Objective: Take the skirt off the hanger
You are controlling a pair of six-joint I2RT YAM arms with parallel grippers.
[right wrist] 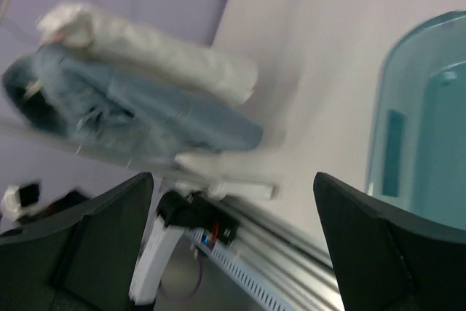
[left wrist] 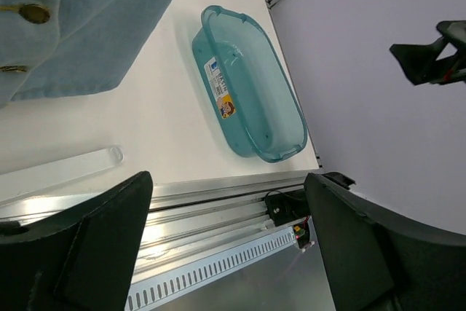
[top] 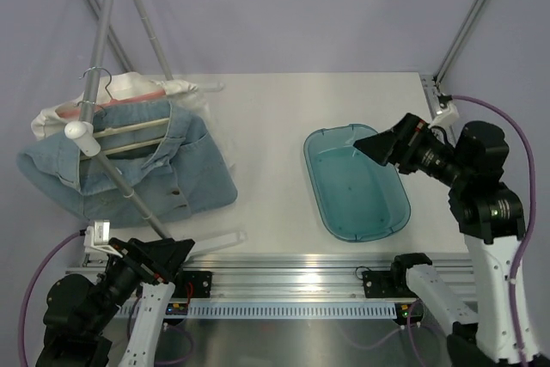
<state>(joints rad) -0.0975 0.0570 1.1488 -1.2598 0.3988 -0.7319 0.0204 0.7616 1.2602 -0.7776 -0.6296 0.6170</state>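
The skirt's waistband end (top: 182,128) faces my open right gripper across clear space (top: 262,131). I keep moving toward that end until my fingers are on either side of the skirt.
A blue denim skirt (top: 129,169) with brass buttons hangs on a wooden hanger (top: 129,131) hooked over a grey rack bar (top: 96,53) at the left of the table. It also shows in the left wrist view (left wrist: 80,27) and blurred in the right wrist view (right wrist: 138,118). My left gripper (top: 176,257) is open and empty near the table's front left edge, below the skirt. My right gripper (top: 374,145) is open and empty, raised over the far end of the teal tub (top: 357,182).
A white garment (top: 129,92) hangs behind the skirt on the same rack. The rack's white foot (top: 215,241) lies along the front edge. An aluminium rail (top: 292,262) runs along the near edge. Metal frame poles (top: 468,19) rise at the back corners.
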